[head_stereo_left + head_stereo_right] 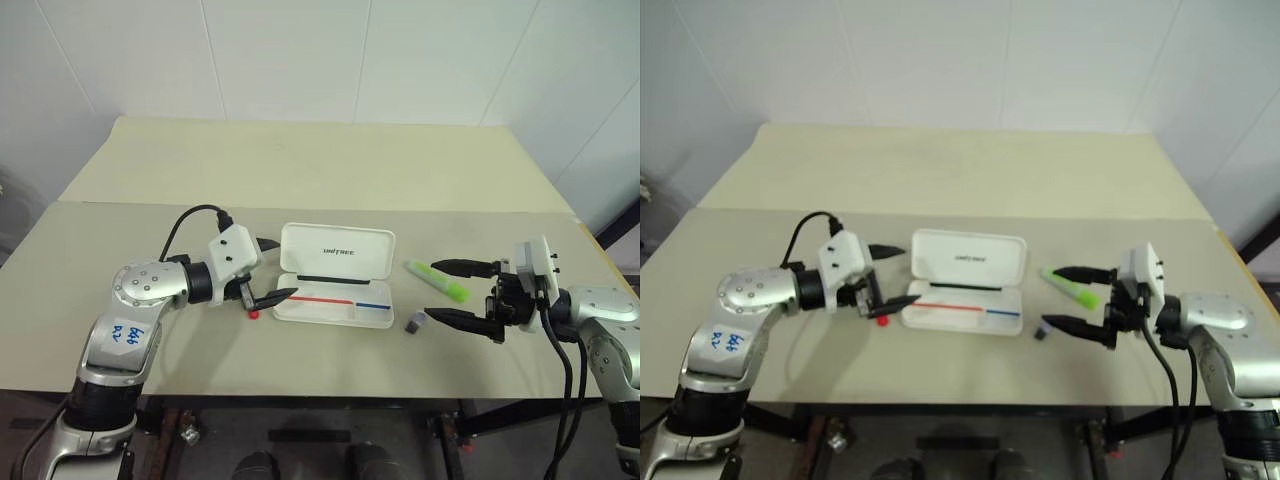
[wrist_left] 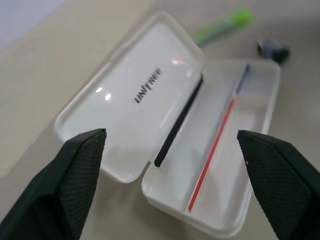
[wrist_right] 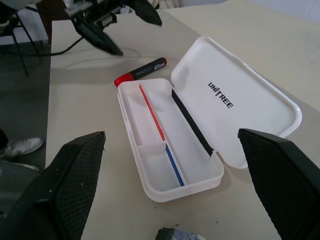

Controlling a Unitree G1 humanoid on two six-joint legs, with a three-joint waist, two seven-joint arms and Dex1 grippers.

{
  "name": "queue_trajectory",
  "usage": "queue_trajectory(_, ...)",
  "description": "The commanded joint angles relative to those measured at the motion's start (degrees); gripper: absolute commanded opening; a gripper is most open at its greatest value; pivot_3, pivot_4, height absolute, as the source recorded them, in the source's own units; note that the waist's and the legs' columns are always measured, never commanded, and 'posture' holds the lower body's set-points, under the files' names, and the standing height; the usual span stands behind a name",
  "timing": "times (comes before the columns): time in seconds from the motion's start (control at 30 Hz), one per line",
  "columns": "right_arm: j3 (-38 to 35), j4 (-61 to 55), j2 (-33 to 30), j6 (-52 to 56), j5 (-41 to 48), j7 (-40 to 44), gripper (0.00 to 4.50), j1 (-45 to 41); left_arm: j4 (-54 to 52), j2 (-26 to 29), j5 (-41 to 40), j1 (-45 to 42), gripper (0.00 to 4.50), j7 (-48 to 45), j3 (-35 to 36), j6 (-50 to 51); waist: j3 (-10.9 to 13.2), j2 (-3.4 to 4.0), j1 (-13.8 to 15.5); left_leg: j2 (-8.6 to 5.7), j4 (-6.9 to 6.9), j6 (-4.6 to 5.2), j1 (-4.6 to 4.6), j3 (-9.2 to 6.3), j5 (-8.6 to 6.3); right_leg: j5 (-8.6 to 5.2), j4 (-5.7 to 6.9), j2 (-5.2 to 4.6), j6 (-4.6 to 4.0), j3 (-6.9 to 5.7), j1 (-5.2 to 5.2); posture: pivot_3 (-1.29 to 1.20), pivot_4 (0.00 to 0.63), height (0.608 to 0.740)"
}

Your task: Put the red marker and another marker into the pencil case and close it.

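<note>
I expect the red marker (image 1: 253, 314) to lie flat inside when I lower it in, because the long compartment (image 1: 335, 291) behind the red-and-blue stripe runs the pencil case's length.
The white pencil case (image 1: 337, 250) lies open mid-table, lid propped back, tray (image 3: 150, 150) with a red-and-blue stripe holding nothing. The red marker (image 3: 140, 72) lies on the table just outside the case's left end; its red cap (image 1: 254, 313) peeks out under my left gripper (image 1: 272, 270). That gripper is open, hovering above the marker and pointing at the case. The light-green marker (image 1: 437, 280) lies right of the case. My right gripper (image 1: 452, 292) is open, its fingers spanning the green marker's near end without touching it.
A small dark grey stubby object (image 1: 415, 323) sits by the case's front right corner, close to my right gripper's lower finger. The table's front edge (image 1: 320, 392) runs just below the case. A seam (image 1: 400, 210) crosses the table behind it.
</note>
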Motion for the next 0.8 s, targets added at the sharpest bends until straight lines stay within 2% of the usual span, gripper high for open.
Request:
queue_trajectory(0.03,0.1,2.0,-0.6,-1.7,-0.4,2.2,4.5,-2.4,-8.2,-0.9,-2.1,2.8,4.47,7.4,3.9,12.0,0.0,0.0,0.0,0.0,0.0,0.0,0.0,-0.03,0.0,0.0,0.0,0.01,0.0,-0.02,0.0,0.0,0.15,0.74)
queue_trajectory(0.13,1.4,4.4,-0.1,-2.4,-1.2,3.5,4.5,-4.6,-11.0,-3.3,-1.2,5.3,4.47,14.2,4.3,17.1,0.0,0.0,0.0,-0.01,-0.04,-0.01,0.04,-0.02,0.0,0.0,-0.02,0.01,0.0,0.0,0.02,0.0,0.15,0.74)
queue_trajectory(0.37,2.9,8.0,0.4,-3.7,-2.4,5.5,4.5,-7.7,-11.3,-14.0,3.1,3.8,4.47,32.3,3.6,25.9,0.0,-0.02,0.3,-0.06,0.03,-0.01,0.04,-0.06,0.0,0.02,-0.06,-0.02,0.03,0.0,0.09,0.0,0.15,0.74)
queue_trajectory(0.5,3.2,8.7,0.6,-3.9,-2.7,5.9,4.5,-8.3,-10.8,-18.2,3.9,2.7,4.47,37.8,4.1,27.9,0.0,-0.02,0.2,-0.07,-0.05,-0.02,0.03,-0.05,0.0,0.02,-0.13,-0.04,0.03,0.0,0.08,0.0,0.15,0.74)
queue_trajectory(0.8,3.2,8.9,1.0,-4.0,-3.2,5.3,4.5,-8.4,-4.2,-21.2,4.4,-1.0,4.47,44.0,3.7,31.6,0.0,-0.02,0.1,-0.09,-0.06,-0.05,0.05,-0.04,0.01,0.03,-0.13,-0.04,0.04,0.01,0.08,0.0,0.15,0.74)
